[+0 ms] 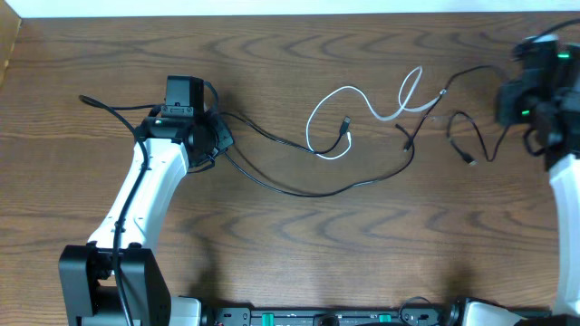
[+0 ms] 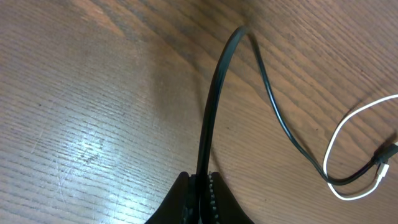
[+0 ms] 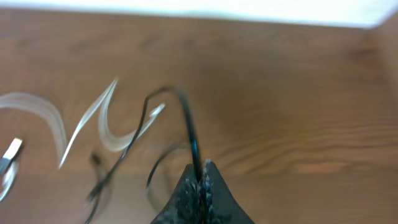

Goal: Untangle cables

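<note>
The thinner black cable [image 1: 475, 70] crosses the white cable just at its end [image 1: 441, 94], so the robot's right gripper should go on pulling away until the cables come apart, and then let go.
A white cable [image 1: 349, 104] lies looped in the table's middle, also in the left wrist view [image 2: 348, 134] and blurred in the right wrist view [image 3: 87, 118]. A long black cable [image 1: 299, 186] runs from the left gripper across the table under the white loop. My left gripper [image 2: 202, 180] is shut on this black cable [image 2: 214, 93] at the left [image 1: 217, 136]. A thinner black cable [image 1: 467, 131] curls at the right. My right gripper [image 3: 200, 169] is shut on that black cable [image 3: 186, 124] at the far right [image 1: 526, 100].
The wooden table's back edge [image 1: 290, 14] meets a white wall. The arm's own thick black wire [image 1: 104, 107] trails left of the left wrist. The arm bases stand along the front edge [image 1: 326, 315].
</note>
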### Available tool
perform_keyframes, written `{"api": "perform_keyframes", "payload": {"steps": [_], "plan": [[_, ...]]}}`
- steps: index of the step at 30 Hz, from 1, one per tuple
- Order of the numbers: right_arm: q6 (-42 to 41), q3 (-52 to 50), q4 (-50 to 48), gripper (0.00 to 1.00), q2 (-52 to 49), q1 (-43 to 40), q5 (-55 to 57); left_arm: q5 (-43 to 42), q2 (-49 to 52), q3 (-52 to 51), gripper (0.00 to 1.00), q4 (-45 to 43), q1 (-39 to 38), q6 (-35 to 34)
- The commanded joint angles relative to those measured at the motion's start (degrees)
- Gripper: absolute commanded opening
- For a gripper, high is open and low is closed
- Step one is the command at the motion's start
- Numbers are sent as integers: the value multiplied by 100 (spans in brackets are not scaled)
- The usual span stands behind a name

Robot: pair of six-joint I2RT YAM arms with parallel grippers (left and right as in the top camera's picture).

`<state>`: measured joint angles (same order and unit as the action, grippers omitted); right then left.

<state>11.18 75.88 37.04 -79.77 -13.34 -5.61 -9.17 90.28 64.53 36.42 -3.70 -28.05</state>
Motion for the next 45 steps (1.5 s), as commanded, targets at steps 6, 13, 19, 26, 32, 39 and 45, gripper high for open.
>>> {"api": "perform_keyframes", "payload": {"steps": [6, 13, 19, 26, 32, 39, 45], "plan": [[-444, 31, -664, 1, 7, -752, 1005, -66, -7, -46, 7, 20, -2, 101], [-942, 31, -1001, 1, -24, -798, 2332, -68, -7, -46, 7, 20, -2, 101], [-944, 15, 22, 15, -131, -793, -704, -70, -7, -46, 7, 22, -2, 98], [-1099, 7, 1311, 31, -798, -605, -1038, -70, -7, -46, 8, 22, -2, 98], [-2428, 7, 1484, 35, -1631, -605, -656, -70, -7, -46, 7, 42, -2, 101], [-4247, 7, 953, 39, -2481, -577, -656, -70, -7, -46, 8, 66, -2, 98], [-4802, 7, 275, 40, -2942, -345, -721, -70, -7, -46, 7, 66, -2, 98]]}}
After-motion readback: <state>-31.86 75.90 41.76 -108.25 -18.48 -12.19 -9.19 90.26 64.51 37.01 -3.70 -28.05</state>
